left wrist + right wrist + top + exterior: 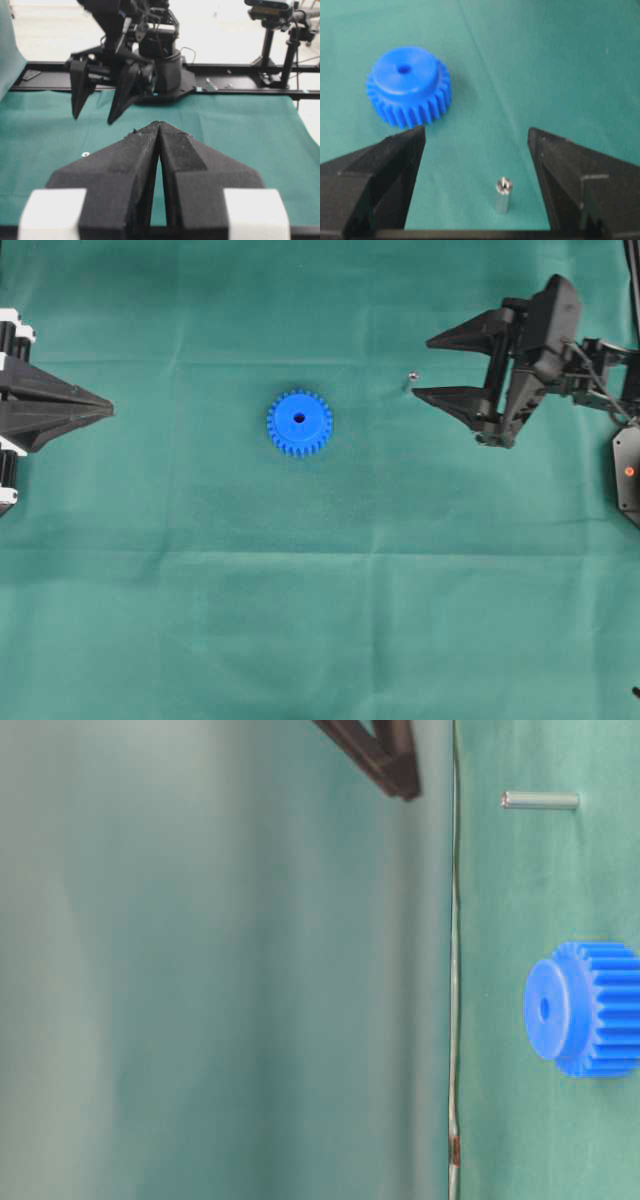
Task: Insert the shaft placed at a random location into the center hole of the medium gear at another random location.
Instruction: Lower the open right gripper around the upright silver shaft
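Note:
The shaft stands upright (543, 800) between the open fingers and is clear of the gear, so my right gripper should keep going down until the fingers are on both sides of the shaft's top end (507, 800).
The blue medium gear (299, 423) lies flat on the green cloth, its center hole (299, 418) facing up and empty. The shaft (413, 375), a small silvery pin, stands upright on the cloth to the gear's right. My right gripper (421, 367) is open above it. In the right wrist view the shaft (503, 195) stands free between the two fingers, nearer the right one and touching neither, with the gear (409, 85) beyond the left finger. My left gripper (108, 412) rests at the left edge, shut and empty (159, 124).
The green cloth (320, 620) covers the whole table. A black rail and camera stands (270, 45) run behind the right arm at the far side. In the table-level view one right fingertip (400, 785) hangs above the shaft (540, 800).

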### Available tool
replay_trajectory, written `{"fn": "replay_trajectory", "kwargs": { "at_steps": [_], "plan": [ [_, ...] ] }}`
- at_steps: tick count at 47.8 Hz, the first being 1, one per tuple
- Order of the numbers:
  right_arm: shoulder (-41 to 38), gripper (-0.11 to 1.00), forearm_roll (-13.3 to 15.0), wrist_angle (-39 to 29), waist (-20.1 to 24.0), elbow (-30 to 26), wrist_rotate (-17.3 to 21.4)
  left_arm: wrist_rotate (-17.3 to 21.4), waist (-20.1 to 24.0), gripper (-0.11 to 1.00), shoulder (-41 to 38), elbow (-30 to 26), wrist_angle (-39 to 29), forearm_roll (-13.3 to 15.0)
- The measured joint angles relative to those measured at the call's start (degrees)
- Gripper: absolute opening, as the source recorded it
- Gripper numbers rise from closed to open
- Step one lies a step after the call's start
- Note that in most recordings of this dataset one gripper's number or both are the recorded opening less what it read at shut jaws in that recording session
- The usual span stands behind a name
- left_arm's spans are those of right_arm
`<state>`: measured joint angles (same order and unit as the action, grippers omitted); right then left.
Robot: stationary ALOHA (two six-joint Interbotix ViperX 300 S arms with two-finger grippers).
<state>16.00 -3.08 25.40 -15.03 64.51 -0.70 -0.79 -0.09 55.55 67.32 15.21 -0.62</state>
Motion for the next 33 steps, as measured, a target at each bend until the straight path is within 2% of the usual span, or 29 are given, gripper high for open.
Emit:
{"fn": "replay_trajectory", "kwargs": {
  "at_steps": [18, 33],
  "plan": [
    [-10.4, 0.85, -2.7, 4.0, -1.3, -0.4, 0.0, 0.0, 0.0, 0.0, 0.0, 0.0, -0.3, 0.0],
    [-13.3, 0.83, -3.1, 5.6, -1.3, -0.4, -0.1, 0.0, 0.0, 0.0, -0.1, 0.1, -0.4, 0.0]
  ]
}}
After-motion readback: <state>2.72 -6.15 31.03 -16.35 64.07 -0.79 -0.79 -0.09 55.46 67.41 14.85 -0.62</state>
